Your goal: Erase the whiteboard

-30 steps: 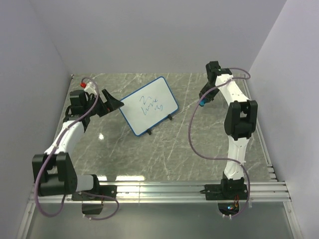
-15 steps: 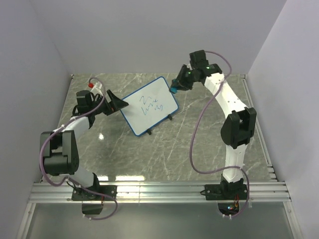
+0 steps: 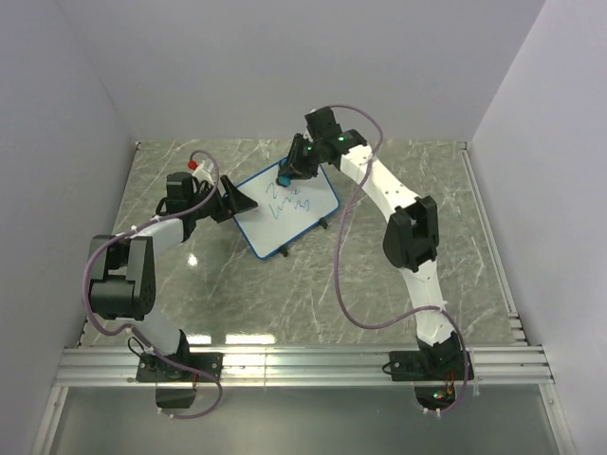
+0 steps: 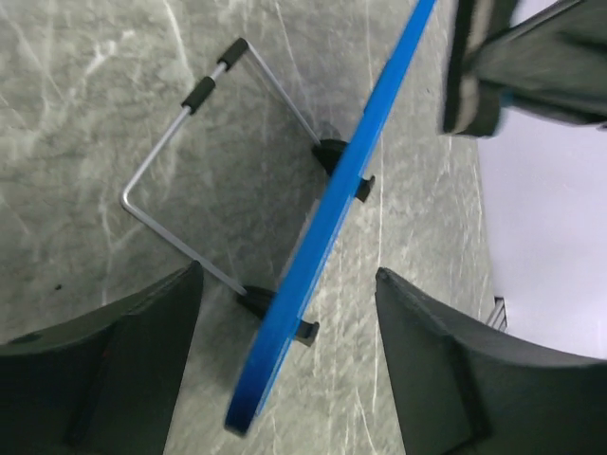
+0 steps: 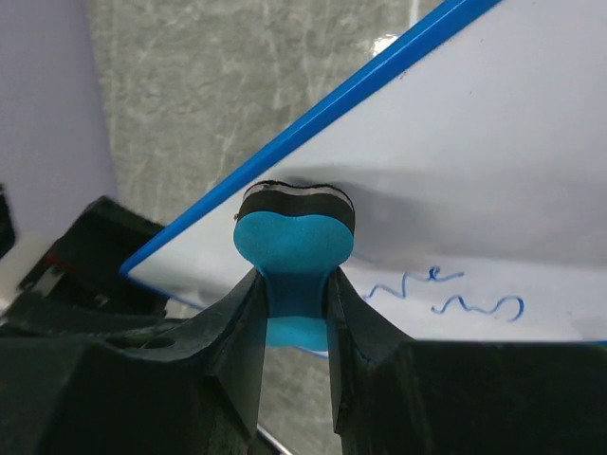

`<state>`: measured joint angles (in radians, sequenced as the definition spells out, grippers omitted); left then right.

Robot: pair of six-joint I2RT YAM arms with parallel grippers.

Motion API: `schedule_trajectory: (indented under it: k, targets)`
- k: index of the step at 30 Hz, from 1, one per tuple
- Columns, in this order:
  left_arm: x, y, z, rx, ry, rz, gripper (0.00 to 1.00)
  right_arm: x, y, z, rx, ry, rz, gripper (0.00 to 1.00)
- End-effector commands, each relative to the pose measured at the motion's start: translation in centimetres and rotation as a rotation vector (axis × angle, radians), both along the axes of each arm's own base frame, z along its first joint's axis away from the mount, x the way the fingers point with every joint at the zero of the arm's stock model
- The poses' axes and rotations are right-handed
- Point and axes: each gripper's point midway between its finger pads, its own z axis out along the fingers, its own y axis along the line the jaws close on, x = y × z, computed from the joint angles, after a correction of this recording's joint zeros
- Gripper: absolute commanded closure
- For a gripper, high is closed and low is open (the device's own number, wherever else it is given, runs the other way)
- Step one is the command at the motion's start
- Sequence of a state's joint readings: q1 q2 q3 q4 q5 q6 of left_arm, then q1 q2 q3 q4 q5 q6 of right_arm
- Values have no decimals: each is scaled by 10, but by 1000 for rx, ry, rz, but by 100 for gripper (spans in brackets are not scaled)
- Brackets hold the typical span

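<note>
The eraser is near the whiteboard's top rim (image 3: 272, 166) and the scribbles are below it, so my right gripper should wipe back down across the dark marks (image 3: 283, 205).
The whiteboard (image 3: 302, 220) stands tilted on its feet at the table's middle back, with dark scribbles (image 3: 287, 200) on its face. My right gripper (image 3: 285, 176) is shut on a blue eraser (image 5: 294, 237). The eraser's black felt side presses on the whiteboard (image 5: 474, 142) near the middle of its top edge, above the scribbles (image 5: 446, 296). My left gripper (image 3: 237, 201) is open at the board's left edge. In the left wrist view the blue rim (image 4: 327, 232) runs between the two spread fingers (image 4: 446, 379) without touching them.
A wire stand (image 4: 180, 171) props the board from behind, with black feet (image 4: 337, 156) on the grey marble table (image 3: 398, 284). Purple walls close the back and both sides. An aluminium rail (image 3: 303, 362) runs along the near edge by the arm bases.
My right arm has swung left from the far right side and brought the eraser to the board's top middle. My left gripper has moved right until its fingers straddle the board's left edge.
</note>
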<state>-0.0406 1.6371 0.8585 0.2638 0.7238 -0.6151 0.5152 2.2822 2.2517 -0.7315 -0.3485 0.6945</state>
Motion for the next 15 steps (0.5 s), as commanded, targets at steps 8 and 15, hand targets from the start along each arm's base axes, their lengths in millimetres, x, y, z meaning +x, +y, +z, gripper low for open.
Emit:
schedule_trajectory:
  k: [8,15]
  targets:
    - [12,-2,-18,60,7,-11,49,-6,8,-12,-136,-39,-66,100]
    - [12,-6,-27,102,16,-13,69,-24,21,-23,-177,-32,-32,100]
